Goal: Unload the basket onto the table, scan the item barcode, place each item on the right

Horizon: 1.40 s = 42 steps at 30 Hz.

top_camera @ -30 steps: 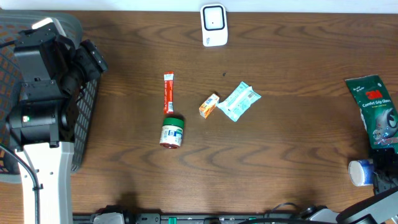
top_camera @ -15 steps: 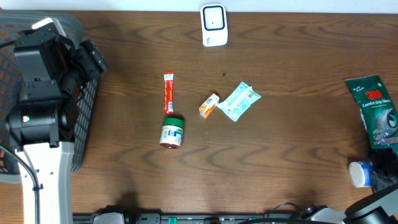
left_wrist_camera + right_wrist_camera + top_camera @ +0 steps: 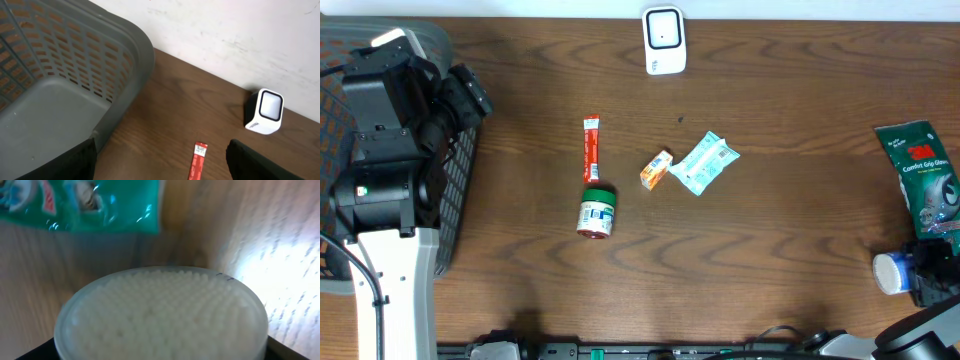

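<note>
My fingers are spread across the tub [image 3: 891,273], and the wood [image 3: 646,224] beside the green-lidded jar is open. My right gripper should keep carrying the tub there until it comes to rest.
A round clear tub of cotton swabs [image 3: 888,272] lies at the table's right front edge. It fills the right wrist view as a white bumpy disc [image 3: 160,315]. My right gripper [image 3: 918,276] is shut on it, with a dark finger at each side of the tub. The white barcode scanner [image 3: 663,40] stands at the back centre and also shows in the left wrist view [image 3: 265,111]. My left gripper [image 3: 160,167] hangs open and empty over the table beside the grey basket [image 3: 50,100].
A green 3M packet [image 3: 925,175] lies just behind the tub. Mid-table lie a red sachet [image 3: 590,148], a green-lidded jar [image 3: 597,212], a small orange box [image 3: 656,169] and a teal-white packet [image 3: 704,163]. The basket's rim [image 3: 460,200] stands at the left.
The right gripper's fingers have closed in on the tub, and the tub has shifted slightly left and back. The left arm has not moved.
</note>
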Each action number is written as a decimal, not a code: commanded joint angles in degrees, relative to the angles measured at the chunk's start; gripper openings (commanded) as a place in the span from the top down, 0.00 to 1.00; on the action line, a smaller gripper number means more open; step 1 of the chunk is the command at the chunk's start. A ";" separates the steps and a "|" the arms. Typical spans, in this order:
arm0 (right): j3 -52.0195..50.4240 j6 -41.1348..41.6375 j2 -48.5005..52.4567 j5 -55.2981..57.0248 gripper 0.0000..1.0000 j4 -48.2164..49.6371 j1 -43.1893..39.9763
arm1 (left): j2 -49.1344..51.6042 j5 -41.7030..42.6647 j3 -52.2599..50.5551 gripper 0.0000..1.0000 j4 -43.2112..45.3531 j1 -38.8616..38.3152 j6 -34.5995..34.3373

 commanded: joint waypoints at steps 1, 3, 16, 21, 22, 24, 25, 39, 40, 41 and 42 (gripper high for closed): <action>2.75 -3.04 -0.94 -2.40 0.31 -0.79 1.97 | 0.11 -0.52 0.46 0.18 0.07 0.17 -0.07; 3.41 -3.04 -1.79 -2.49 0.30 -1.40 3.82 | 0.11 -0.52 0.46 0.18 0.07 0.17 -0.04; 3.54 -1.01 -3.69 -4.26 0.29 -3.19 34.38 | 0.11 -0.52 0.46 0.18 0.07 0.17 -0.04; 3.54 3.26 -3.69 -5.14 0.32 1.62 50.80 | 0.11 -0.52 0.46 0.18 0.07 0.17 -0.07; 3.54 4.31 -3.69 -5.09 0.33 3.13 54.64 | 0.11 -0.52 0.46 0.18 0.07 0.17 -0.04; 3.54 7.15 -3.69 -4.26 0.32 5.95 61.92 | 0.11 -0.52 0.46 0.18 0.07 0.17 -0.04; 3.54 8.66 -3.67 -3.28 0.32 7.30 65.33 | 0.11 -0.52 0.46 0.18 0.07 0.17 -0.07; 3.54 19.10 1.40 14.45 0.31 20.04 101.96 | 0.11 -0.52 0.46 0.18 0.07 0.17 -0.07; 3.54 19.10 2.14 15.21 0.31 20.37 103.32 | 0.11 -0.52 0.46 0.18 0.07 0.17 -0.04; 3.54 19.10 2.80 16.11 0.31 20.68 104.59 | 0.11 -0.52 0.46 0.18 0.07 0.17 -0.07; 3.54 19.08 3.54 17.40 0.30 21.09 105.94 | 0.11 -0.52 0.46 0.18 0.07 0.17 -0.07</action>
